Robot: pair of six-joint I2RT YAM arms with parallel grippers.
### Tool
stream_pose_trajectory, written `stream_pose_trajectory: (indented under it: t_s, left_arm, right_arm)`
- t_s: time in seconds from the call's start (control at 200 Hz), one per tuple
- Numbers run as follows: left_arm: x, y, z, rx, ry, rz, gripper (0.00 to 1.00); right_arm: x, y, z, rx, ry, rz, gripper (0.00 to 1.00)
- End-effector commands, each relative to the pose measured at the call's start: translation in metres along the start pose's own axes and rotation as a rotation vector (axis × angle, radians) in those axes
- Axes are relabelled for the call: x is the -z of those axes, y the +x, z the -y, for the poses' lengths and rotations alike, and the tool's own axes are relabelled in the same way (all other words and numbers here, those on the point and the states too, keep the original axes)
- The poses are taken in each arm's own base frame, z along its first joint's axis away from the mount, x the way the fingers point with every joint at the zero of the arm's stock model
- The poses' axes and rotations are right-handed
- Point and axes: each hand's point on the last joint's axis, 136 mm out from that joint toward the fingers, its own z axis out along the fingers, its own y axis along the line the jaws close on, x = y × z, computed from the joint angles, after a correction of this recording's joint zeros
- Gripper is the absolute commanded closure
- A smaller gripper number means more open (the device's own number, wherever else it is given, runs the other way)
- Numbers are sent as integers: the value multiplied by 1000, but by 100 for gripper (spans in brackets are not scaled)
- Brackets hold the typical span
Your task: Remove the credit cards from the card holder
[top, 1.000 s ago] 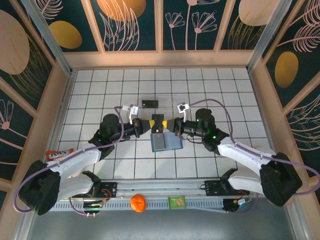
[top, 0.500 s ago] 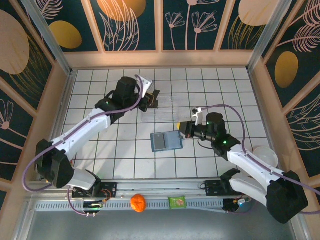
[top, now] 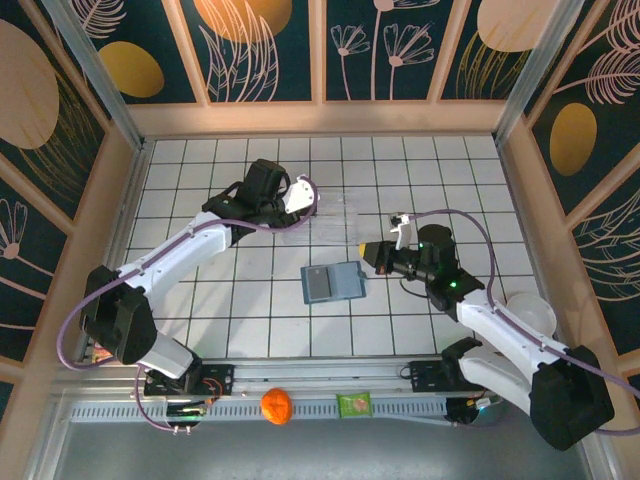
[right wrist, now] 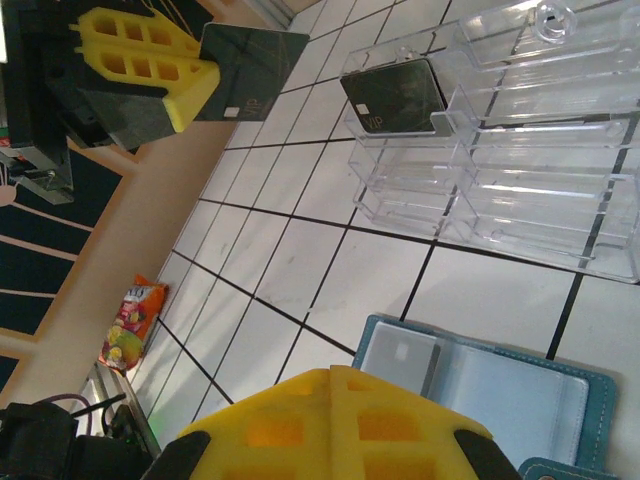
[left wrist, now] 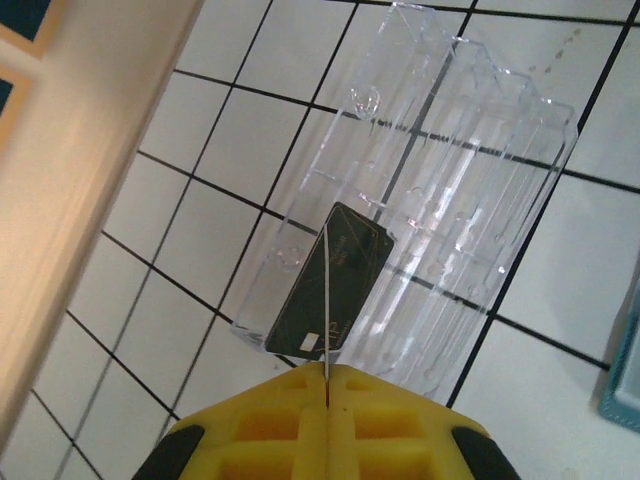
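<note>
My left gripper should keep lowering the card until it sits inside, as the held credit card's loose end [right wrist: 280, 78] points at the tray's open end compartment.
The teal card holder [top: 333, 283] lies open on the tiles, its greyish inner panel [right wrist: 398, 362] facing up. Behind it stands a clear plastic tray [top: 338, 212], and one black credit card [left wrist: 335, 280] lies flat in its end compartment. My left gripper [left wrist: 327, 372] hovers over that end of the tray, shut on a second dark credit card [right wrist: 255, 60], which the left wrist view catches edge-on. My right gripper [top: 366, 252] is shut with nothing in it, just right of the card holder and above its far edge.
A white bowl [top: 530, 312] sits by the right arm. An orange ball [top: 276, 405] and a green packet [top: 354, 405] lie on the front rail. A snack packet [right wrist: 130, 325] rests by the left wooden wall [left wrist: 70, 180].
Both grippers were together at the card holder. The left arm has since swung back to the tray carrying a card, and the right gripper has drawn away to the right.
</note>
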Motion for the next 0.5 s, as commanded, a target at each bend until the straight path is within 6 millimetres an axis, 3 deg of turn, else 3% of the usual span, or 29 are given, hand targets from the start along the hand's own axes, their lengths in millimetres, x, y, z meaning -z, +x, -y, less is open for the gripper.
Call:
stream_pose_trajectory:
  t_s: [0.0,0.475,0.495]
  left_arm:
    - [-6,7,-1,-148,4,-58,100]
    - [-33,-4,7,-245,138,-61,100]
    - [-43,2,12,-245,160,-80,100]
  right_arm:
    - [-1,-3,1,-10,-1,0,99]
    - [-6,-6,7,-32,29,-11,100]
    - [-6,-6,8,-34,33,-12,100]
